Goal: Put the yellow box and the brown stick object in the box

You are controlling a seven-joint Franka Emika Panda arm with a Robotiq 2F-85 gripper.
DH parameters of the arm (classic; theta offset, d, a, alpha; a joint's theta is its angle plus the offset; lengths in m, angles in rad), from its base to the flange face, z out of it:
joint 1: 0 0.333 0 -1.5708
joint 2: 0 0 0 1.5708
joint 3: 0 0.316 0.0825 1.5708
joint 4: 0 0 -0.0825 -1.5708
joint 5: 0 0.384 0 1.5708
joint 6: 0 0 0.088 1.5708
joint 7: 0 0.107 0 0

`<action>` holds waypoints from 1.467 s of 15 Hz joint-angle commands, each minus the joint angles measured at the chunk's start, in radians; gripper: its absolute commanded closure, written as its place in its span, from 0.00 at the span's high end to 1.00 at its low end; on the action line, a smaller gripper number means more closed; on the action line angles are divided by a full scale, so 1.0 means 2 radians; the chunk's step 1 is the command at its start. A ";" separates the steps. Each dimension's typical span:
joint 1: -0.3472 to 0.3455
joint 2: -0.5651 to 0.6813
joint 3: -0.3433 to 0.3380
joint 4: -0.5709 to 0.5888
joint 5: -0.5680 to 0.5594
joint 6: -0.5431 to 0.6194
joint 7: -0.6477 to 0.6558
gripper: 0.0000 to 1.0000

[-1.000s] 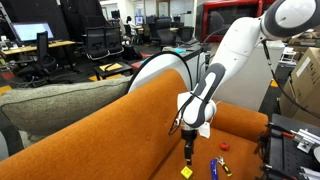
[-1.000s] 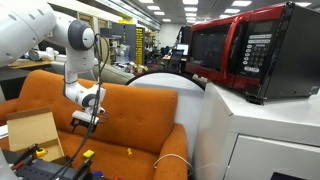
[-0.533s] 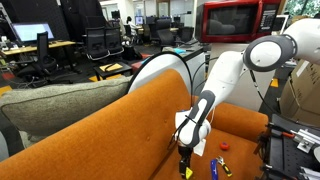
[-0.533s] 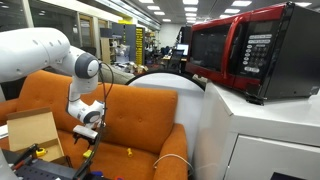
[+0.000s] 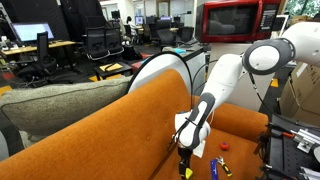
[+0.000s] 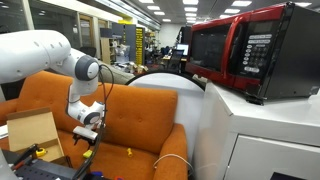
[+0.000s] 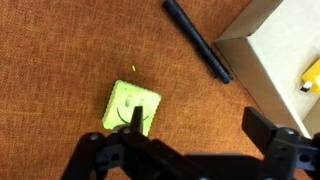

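My gripper is open and the yellow box lies (image 7: 131, 108) under one finger, outside the gripper's gap, so my gripper should move over and have its fingers on both sides of the yellow box (image 5: 188, 173) before it closes.
The yellow box (image 7: 130, 106) is a small yellow-green block lying on the orange sofa seat. It also shows in an exterior view (image 5: 186, 172), right under the gripper. My gripper (image 7: 197, 121) is open and empty, low over the seat. Its left finger overlaps the block's right edge and its right finger is well off to the right. The gripper shows in both exterior views (image 5: 186, 158) (image 6: 86, 141). A yellow and black tool (image 5: 225, 168) lies beside a small blue item (image 5: 213, 168). The open cardboard box (image 7: 272, 52) stands close by.
A dark thin rod (image 7: 198, 40) lies by the cardboard box's corner. A tiny yellow speck (image 7: 133, 68) lies just beyond the block. A red bit (image 5: 224, 145) lies on the seat. The cardboard box (image 6: 33, 135) holds a yellow item (image 7: 311, 75). The sofa back rises behind.
Since a second ago the arm has lowered the gripper to just above the yellow block. Over the last half second nothing has visibly moved.
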 commanded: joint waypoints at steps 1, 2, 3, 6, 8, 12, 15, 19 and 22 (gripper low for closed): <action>0.003 0.001 -0.003 -0.002 -0.010 0.019 0.028 1.00; 0.007 0.000 -0.007 -0.004 -0.010 0.030 0.039 1.00; 0.013 -0.001 -0.013 -0.004 -0.011 0.041 0.051 1.00; 0.033 0.003 -0.031 0.004 -0.013 0.055 0.093 1.00; 0.040 0.012 -0.046 0.001 -0.019 0.066 0.104 1.00; 0.049 0.035 -0.064 0.006 -0.018 0.056 0.132 1.00; 0.051 0.054 -0.062 0.024 -0.022 0.052 0.133 1.00; 0.062 0.058 -0.064 0.045 -0.028 0.051 0.140 1.00; 0.063 0.063 -0.060 0.062 -0.027 0.044 0.140 1.00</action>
